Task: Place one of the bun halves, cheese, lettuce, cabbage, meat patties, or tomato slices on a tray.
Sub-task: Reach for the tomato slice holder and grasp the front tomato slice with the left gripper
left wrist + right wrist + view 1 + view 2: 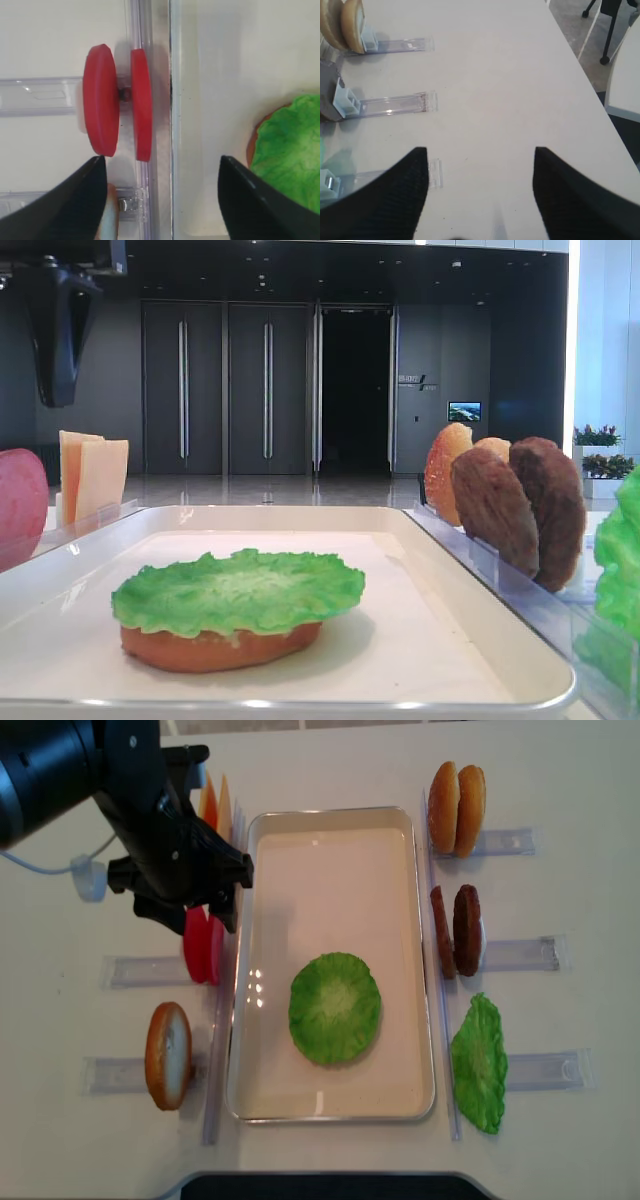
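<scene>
The slice (215, 951) beside the tray will come out by itself when I lift it, and its neighbour will stay upright, because a gap (126, 122) separates the red tomato slices.
The cream tray (330, 830) holds a green lettuce leaf (335, 1008) lying on an orange-brown bun half (215, 648). Left of the tray, two red tomato slices (203, 948) stand on edge in a clear rack. My left gripper (195, 912) hovers just above them, open and holding nothing. In the left wrist view both slices (101, 112) sit beyond the open gripper (162, 165), beside the tray rim (172, 100) and the lettuce (290, 150). My right gripper (480, 150) is open over bare tabletop.
Cheese slices (215, 800) and a bun half (168, 1055) stand in racks left of the tray. On the right are two buns (457, 795), two meat patties (455, 930) and another lettuce leaf (478, 1063). Clear racks (395, 105) lie ahead of the right gripper.
</scene>
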Controlling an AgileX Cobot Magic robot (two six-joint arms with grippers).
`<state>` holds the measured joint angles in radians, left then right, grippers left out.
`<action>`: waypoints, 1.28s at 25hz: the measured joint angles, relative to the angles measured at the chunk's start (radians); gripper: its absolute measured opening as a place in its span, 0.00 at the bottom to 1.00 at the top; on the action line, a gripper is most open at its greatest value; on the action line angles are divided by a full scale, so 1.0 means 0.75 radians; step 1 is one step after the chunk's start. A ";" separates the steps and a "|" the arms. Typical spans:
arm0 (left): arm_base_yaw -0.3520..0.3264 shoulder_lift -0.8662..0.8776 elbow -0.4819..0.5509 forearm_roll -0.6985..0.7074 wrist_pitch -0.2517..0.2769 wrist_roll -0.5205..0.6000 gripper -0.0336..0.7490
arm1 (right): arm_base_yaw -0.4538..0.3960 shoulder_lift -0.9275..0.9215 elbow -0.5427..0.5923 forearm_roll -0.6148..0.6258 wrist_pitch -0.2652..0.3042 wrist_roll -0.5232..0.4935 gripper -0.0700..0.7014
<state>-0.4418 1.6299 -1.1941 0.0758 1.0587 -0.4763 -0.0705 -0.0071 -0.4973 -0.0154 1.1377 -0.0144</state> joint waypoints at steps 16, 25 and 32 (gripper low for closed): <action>0.000 0.160 0.000 0.003 -0.138 -0.005 0.72 | 0.000 0.000 0.000 0.000 0.000 0.000 0.69; 0.000 0.214 0.000 0.008 -0.142 -0.005 0.58 | 0.000 0.000 0.000 0.000 0.000 0.000 0.69; 0.000 0.214 -0.005 0.074 -0.103 -0.005 0.14 | 0.000 0.000 0.000 0.000 0.000 0.000 0.69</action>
<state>-0.4418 1.7901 -1.1979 0.1313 0.9812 -0.4799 -0.0705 -0.0071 -0.4973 -0.0154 1.1377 -0.0144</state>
